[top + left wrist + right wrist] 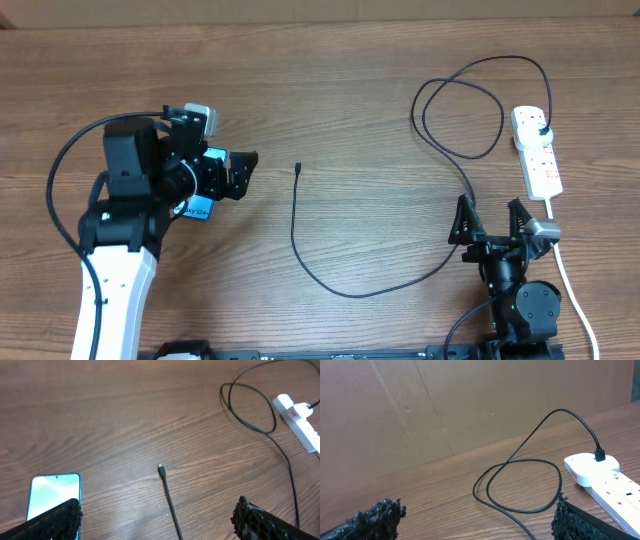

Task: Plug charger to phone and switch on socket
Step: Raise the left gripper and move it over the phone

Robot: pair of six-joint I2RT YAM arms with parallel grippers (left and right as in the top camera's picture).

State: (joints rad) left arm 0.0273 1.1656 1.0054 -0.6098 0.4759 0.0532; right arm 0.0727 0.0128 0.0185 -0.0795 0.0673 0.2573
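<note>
The phone (54, 496) is off to one side of my left gripper's open fingers. I should move them left so they straddle the phone's long edges (80, 491) before I lower them.
The phone (52, 492) lies flat on the table with its blue screen lit. In the overhead view it is mostly hidden under my left gripper (232, 172), with a blue corner (199, 209) showing. My left gripper (157, 520) is open and empty above the table, its left finger over the phone's lower edge. The charger's connector tip (298, 167) (160, 468) lies free to the right of the phone. Its black cable (340, 290) runs in a loop to the white plug (540, 128) (600, 454) in the socket (537, 150) (605, 480). My right gripper (492, 222) (475, 520) is open and empty, just in front of the cable loop.
The socket's white cord (570, 285) runs down past the right arm's base. A brown cardboard wall (445, 405) stands behind the table. The cable's loop (520, 485) lies on the wood left of the socket, which also shows in the left wrist view (300, 422).
</note>
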